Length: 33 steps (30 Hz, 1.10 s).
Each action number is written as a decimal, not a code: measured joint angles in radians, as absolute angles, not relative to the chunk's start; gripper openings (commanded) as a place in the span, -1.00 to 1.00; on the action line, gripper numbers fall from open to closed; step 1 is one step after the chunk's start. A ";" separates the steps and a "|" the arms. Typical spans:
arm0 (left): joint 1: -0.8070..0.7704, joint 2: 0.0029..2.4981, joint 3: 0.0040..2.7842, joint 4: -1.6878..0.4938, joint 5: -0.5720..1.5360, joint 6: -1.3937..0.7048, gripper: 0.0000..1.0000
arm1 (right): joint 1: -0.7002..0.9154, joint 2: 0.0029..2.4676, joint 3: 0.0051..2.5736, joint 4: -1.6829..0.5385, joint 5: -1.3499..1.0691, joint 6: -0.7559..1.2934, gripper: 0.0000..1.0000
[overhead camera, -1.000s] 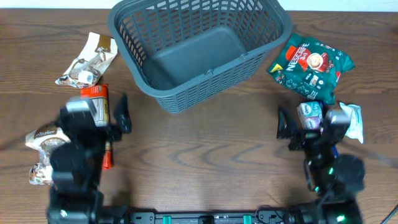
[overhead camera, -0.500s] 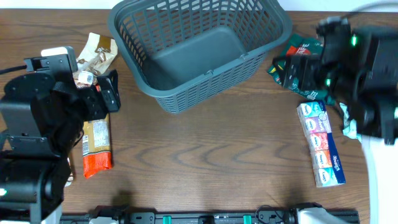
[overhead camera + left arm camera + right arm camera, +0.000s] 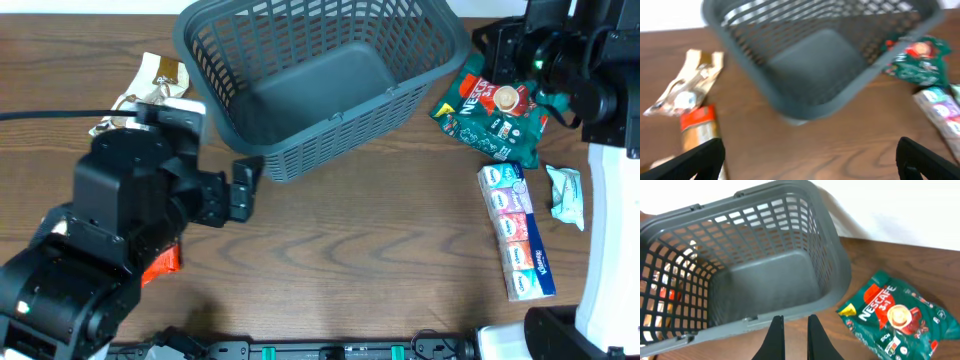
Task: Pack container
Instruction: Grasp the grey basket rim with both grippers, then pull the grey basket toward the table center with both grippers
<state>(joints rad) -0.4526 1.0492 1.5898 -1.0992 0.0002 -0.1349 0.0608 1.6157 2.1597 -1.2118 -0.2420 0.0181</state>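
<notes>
The container's front rim (image 3: 366, 107) slants away from the robot's left gripper, so the left gripper should close its fingers, push against the container's near corner (image 3: 272, 150) and help turn the container square before packing.
The container (image 3: 330, 140), a dark grey lattice basket, stands empty at the back middle of the table. My left gripper (image 3: 243, 190) hangs high just in front of its near-left corner. In the left wrist view this gripper (image 3: 812, 165) is wide open with nothing between its fingers, and the basket (image 3: 810, 100) lies ahead. My right gripper (image 3: 792, 335) is shut on nothing, high above the bare wood between the basket rim (image 3: 837, 275) and a green Nescafe packet (image 3: 900, 315). The right arm (image 3: 560, 50) sits at the back right.
The green Nescafe packet (image 3: 500, 110) lies right of the basket. In front of it are a strip of tissue packs (image 3: 520, 230) and a small white packet (image 3: 565, 190). A beige snack packet (image 3: 150, 85) lies left of the basket, and an orange packet (image 3: 160, 262) shows under the left arm.
Both arms rose from the front edge. The right one swung to the back right and shut its gripper. The left one moved toward the basket's near-left corner, still open.
</notes>
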 measured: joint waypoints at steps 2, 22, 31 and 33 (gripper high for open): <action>-0.482 1.049 1.590 -1.088 0.000 -0.135 0.97 | 0.058 1.627 2.163 -1.209 -0.256 0.018 -0.98; -0.512 1.312 1.591 -1.142 0.001 -0.153 -0.56 | 0.057 1.785 2.165 -1.225 -0.342 0.013 -0.98; -0.550 1.325 1.591 -1.142 0.012 -0.154 -0.89 | 0.057 1.840 2.165 -1.246 -0.345 -0.012 -0.98; -0.570 1.325 1.591 -1.142 0.015 -0.154 -0.89 | 0.057 1.860 2.165 -1.250 -0.344 -0.015 -0.98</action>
<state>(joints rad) -0.5697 1.3247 1.5906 -1.1416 0.0154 -0.1535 0.0566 1.8599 2.1647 -1.2495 -0.3443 -0.0151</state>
